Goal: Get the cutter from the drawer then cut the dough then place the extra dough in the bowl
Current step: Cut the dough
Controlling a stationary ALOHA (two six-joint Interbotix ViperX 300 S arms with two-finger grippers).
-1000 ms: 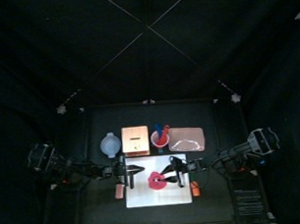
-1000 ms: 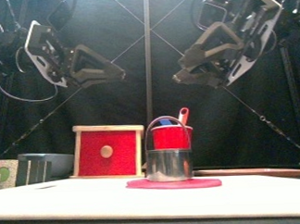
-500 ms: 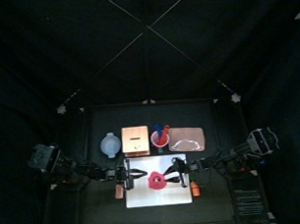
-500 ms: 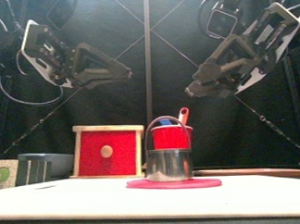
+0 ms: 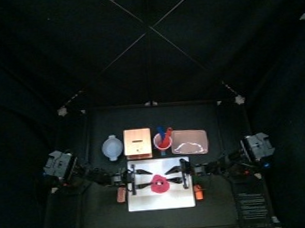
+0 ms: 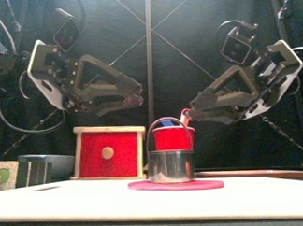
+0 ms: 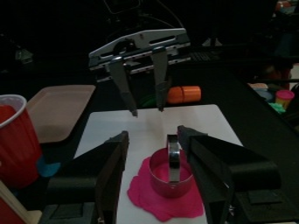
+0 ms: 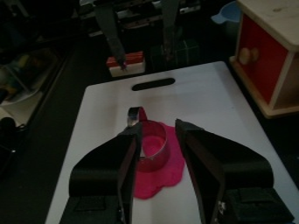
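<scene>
I am about to bring my grippers together at the cutter's handle, and the cutter's rim is pressed into the red dough, so I expect the cutter to stay upright on the dough.
The round metal cutter stands upright on the flat red dough, in the middle of the white cutting board. In the top view the cutter lies between my two grippers. My left gripper hangs open above and left of it, nothing between its fingers. My right gripper hangs open above and right of it, also holding nothing. In the left wrist view the cutter shows beyond the spread jaws, on the dough. The right wrist view shows the cutter and dough the same way.
Behind the board stand the wooden box with the red drawer front, the blue-grey bowl, the red cup with toy knives and the pink tray. A small red and cream block lies at the left side of the board and a small orange toy at the right.
Both arms have swung lower and closer over the board. My left gripper's jaws have spread wide. The cutter and dough have not moved.
</scene>
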